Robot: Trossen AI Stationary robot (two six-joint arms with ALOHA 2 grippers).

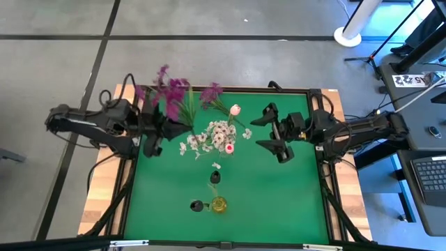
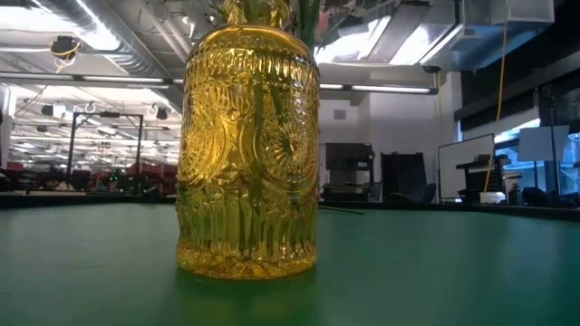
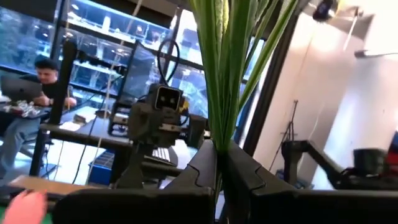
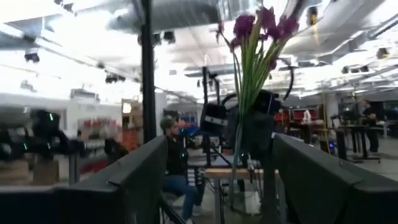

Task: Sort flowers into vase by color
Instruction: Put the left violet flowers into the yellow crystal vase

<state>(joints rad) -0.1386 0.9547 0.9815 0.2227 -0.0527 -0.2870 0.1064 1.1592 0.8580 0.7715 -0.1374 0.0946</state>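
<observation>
I should keep moving my right gripper toward the green stems (image 4: 249, 87) until its fingers close on them. The magenta-purple sprigs (image 4: 266, 26) are standing upright, lined up with its open fingers.
My left gripper (image 1: 159, 130) is at the table's far left, shut on a bunch of magenta-purple sprigs (image 1: 171, 89). In the right wrist view the sprigs (image 4: 260, 25) stand up above it. White blossoms (image 1: 214, 136) and a pale pink tulip (image 1: 235, 109) are at the table's middle; what they rest on I cannot tell. My right gripper (image 1: 277, 132) is open and empty to the right of them. A yellow glass vase (image 1: 219, 204) stands upright near the front edge and fills the low view (image 2: 249, 154), with green stems inside. My left gripper pinches the bunch's green stems (image 3: 219, 134) between its two shut fingers, several stems together. The stems rise upright out of the fingers with the magenta heads on top. The bunch is lifted clear of the table.
Two small dark flowers (image 1: 214, 178) (image 1: 198, 206) stand in the yellow vase. The green mat (image 1: 279, 195) is bare at front right. A black frame (image 1: 327, 181) rims the table. People sit in the room beyond (image 3: 43, 74).
</observation>
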